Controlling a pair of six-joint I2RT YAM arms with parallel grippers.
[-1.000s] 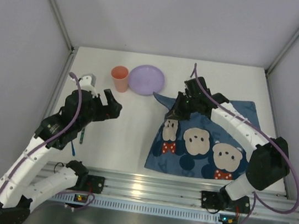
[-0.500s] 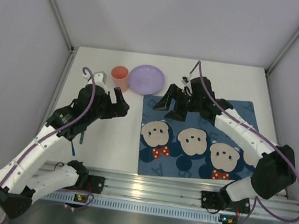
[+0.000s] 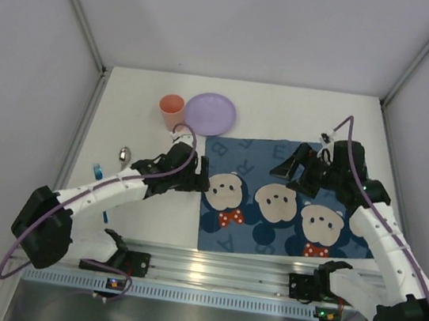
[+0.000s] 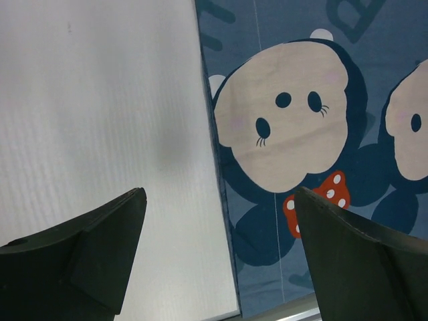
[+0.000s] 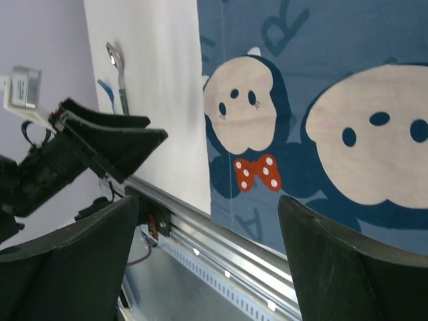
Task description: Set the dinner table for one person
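Observation:
I should pinch the placemat's edge (image 4: 213, 103) with my left gripper and pull it toward the spoon, because the placemat (image 3: 265, 172) is too far toward my right gripper's end of the table.
The dinner table (image 3: 286, 107) is the white tabletop. On it a blue cartoon-mouse placemat (image 3: 285, 198) lies spread flat at the near right. My left gripper (image 3: 198, 180) hovers open over the mat's left edge. In the left wrist view the left gripper (image 4: 217, 207) straddles that edge of the placemat (image 4: 301, 120) with nothing between its fingers. My right gripper (image 3: 296, 174) hangs open above the mat's far middle, holding nothing. In the right wrist view the right gripper (image 5: 208, 200) looks across the placemat (image 5: 314, 80) toward the left arm.
An orange cup (image 3: 171, 109) and a purple plate (image 3: 211, 114) stand at the back, just beyond the mat's far left corner. A spoon (image 3: 123, 154) and a blue-handled utensil (image 3: 97, 170) lie at the left. An aluminium rail (image 3: 223, 267) runs along the near edge.
The right gripper pulled the folded placemat flat, let it go and drew back to the right. The left arm swung down and right to the mat's left edge.

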